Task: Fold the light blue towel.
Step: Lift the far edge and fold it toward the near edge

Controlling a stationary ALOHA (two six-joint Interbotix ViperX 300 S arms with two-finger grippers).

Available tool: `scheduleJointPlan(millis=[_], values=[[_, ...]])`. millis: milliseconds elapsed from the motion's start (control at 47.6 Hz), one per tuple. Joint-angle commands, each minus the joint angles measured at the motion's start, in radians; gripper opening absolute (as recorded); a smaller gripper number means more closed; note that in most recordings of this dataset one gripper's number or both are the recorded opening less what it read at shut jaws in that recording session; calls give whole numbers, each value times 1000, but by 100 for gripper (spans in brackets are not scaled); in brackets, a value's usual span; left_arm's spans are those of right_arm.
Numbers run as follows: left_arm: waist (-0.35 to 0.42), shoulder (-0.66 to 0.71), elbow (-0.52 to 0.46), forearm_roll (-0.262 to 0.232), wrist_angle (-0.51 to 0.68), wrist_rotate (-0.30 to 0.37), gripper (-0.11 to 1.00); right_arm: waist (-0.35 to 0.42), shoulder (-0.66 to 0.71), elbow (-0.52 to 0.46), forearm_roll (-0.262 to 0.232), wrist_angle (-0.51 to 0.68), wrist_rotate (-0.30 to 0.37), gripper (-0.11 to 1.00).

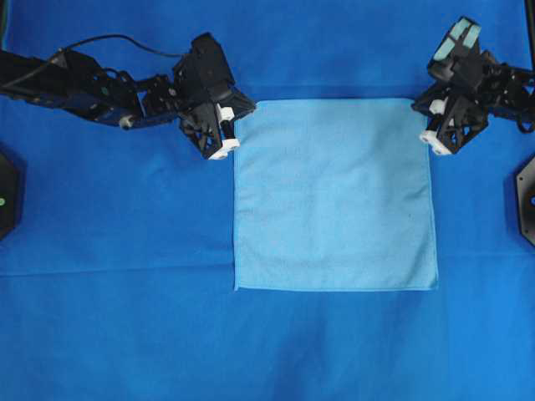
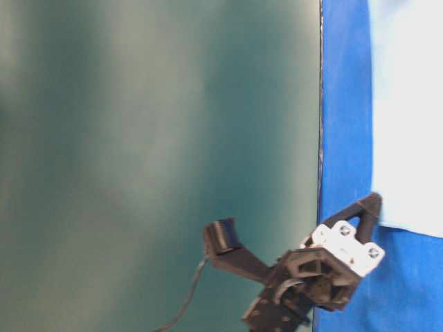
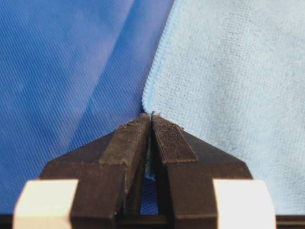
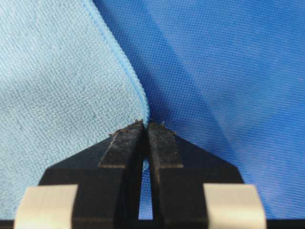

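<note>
The light blue towel is pinched by both far corners [image 1: 261,104] in my grippers, so my left gripper should keep moving its corner of the towel until that corner meets the towel's near corner [image 1: 240,285].
The light blue towel [image 1: 334,196] lies flat and square on the table, right of the middle. My left gripper [image 1: 243,114] is at its far left corner, shut on the towel's stitched edge. The left wrist view shows the jaws [image 3: 151,117] pinched together, with a sliver of the towel [image 3: 228,95] between them. My right gripper [image 1: 420,115] is at the far right corner, also shut on the edge. In the right wrist view the tips [image 4: 145,125] meet right at the hem of the towel [image 4: 57,95].
A royal-blue table covering [image 1: 125,334] spreads under everything. Black mounts sit at the left edge [image 1: 7,196] and the right edge [image 1: 527,196]. A cable [image 1: 109,40] runs along the left arm. The table-level view shows a teal wall [image 2: 138,138] beside the table.
</note>
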Motion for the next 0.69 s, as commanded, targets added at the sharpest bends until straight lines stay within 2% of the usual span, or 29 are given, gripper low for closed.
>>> scheduleJointPlan(millis=[0, 231, 399, 546, 672], values=[[-5, -81, -8, 0, 14, 5, 1, 2, -58, -17, 2, 31, 2, 2], [-26, -150, 8, 0, 29, 6, 1, 28, -199, -25, 21, 143, 5, 2], [-72, -187, 15, 0, 51, 11, 1, 81, -302, -12, 74, 230, 5, 2], [-138, -196, 34, 0, 71, 28, 1, 161, -359, 12, 152, 282, 9, 2], [-213, -198, 46, 0, 97, 26, 1, 268, -383, 21, 229, 318, 38, 2]])
